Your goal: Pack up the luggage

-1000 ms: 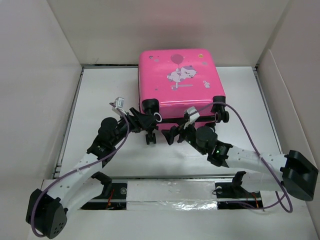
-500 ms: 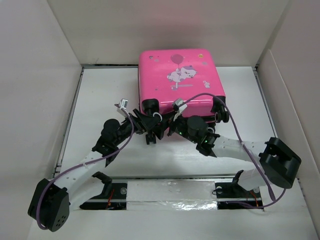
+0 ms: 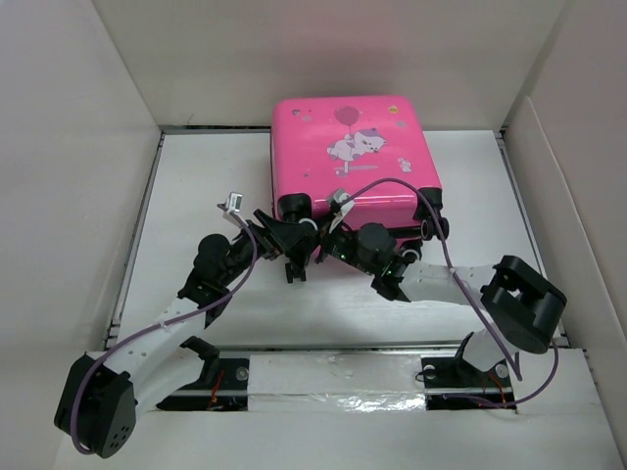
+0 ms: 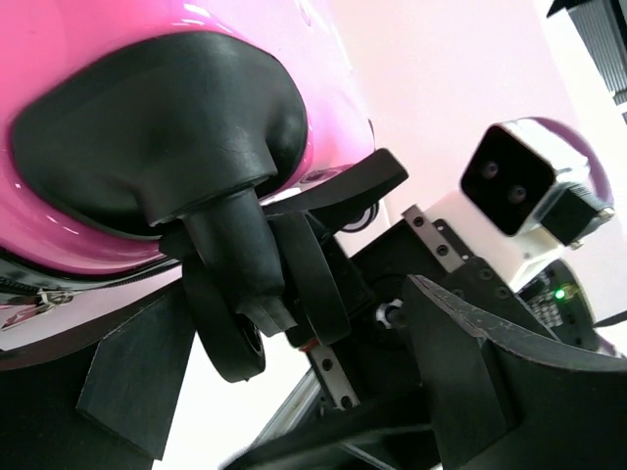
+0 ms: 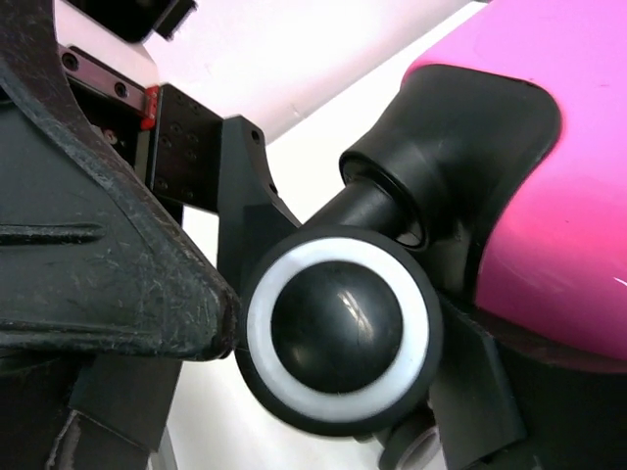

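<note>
The caster (image 4: pixel 233 240) is between my right gripper and the zipper pull on the seam, so my left gripper should get clear of the caster and pinch the pull (image 4: pixel 35 307).
The luggage (image 3: pixel 353 162) is a pink hard-shell suitcase lying flat and closed at the back of the table, cartoon print up. Both grippers meet at its front-left caster (image 3: pixel 295 264). My left gripper (image 3: pixel 291 245) stands open with that caster's wheel (image 4: pixel 230 328) and stem between its fingers, clear of both pads; pink shell (image 4: pixel 98 39) fills the top of the left wrist view. My right gripper (image 3: pixel 328 245) is open around the same white-ringed wheel (image 5: pixel 338 328); its left finger (image 5: pixel 108 274) is clear of the tyre. Pink shell (image 5: pixel 568 196) is at the right of the right wrist view.
White walls close in the table on the left (image 3: pixel 69 176), back and right (image 3: pixel 578 186). A second caster (image 3: pixel 431 225) sticks out at the suitcase's front right. A taped rail (image 3: pixel 333 377) runs along the near edge between the arm bases. Purple cables loop over both arms.
My right arm has swung left along the suitcase's front edge to the front-left caster. The left gripper's fingers have spread wider around that caster.
</note>
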Robot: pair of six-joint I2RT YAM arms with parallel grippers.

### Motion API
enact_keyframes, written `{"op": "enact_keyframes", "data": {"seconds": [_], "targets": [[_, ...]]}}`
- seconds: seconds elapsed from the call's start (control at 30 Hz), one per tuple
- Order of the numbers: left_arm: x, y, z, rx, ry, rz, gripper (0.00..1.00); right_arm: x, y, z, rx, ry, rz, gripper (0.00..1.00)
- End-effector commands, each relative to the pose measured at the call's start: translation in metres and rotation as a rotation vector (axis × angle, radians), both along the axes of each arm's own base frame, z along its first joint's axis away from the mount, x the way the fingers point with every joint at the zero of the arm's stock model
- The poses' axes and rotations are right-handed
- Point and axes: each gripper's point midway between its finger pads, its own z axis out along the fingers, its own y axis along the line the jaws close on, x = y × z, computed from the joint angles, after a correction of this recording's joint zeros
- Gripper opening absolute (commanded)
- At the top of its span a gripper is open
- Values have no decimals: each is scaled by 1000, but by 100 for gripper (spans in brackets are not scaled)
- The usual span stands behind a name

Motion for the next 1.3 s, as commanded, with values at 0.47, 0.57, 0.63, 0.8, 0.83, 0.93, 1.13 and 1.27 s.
{"op": "enact_keyframes", "data": {"seconds": [0.47, 0.57, 0.63, 0.8, 0.83, 0.93, 1.13, 1.27], "targets": [[4, 65, -21, 163, 6, 311, 54, 21, -14, 60, 261, -61, -134, 0], [2, 79, -32, 195, 4, 373, 12, 19, -14, 60, 240, -64, -125, 0], [2, 77, -50, 220, 5, 355, 1, 20, -17, 64, 232, -76, -124, 0], [-1, 50, -74, 326, -96, 236, 5, 18, -18, 73, 220, -96, -104, 0], [-1, 40, -71, 330, -129, 208, 12, 17, -19, 75, 222, -98, -104, 0], [8, 35, -64, 349, -191, 209, 31, 15, -17, 77, 224, -102, -71, 0], [23, 29, -62, 366, -232, 227, 31, 11, -12, 80, 213, -110, -36, 0], [28, 22, -63, 359, -233, 212, 30, 9, -10, 80, 210, -113, -23, 0]]}}
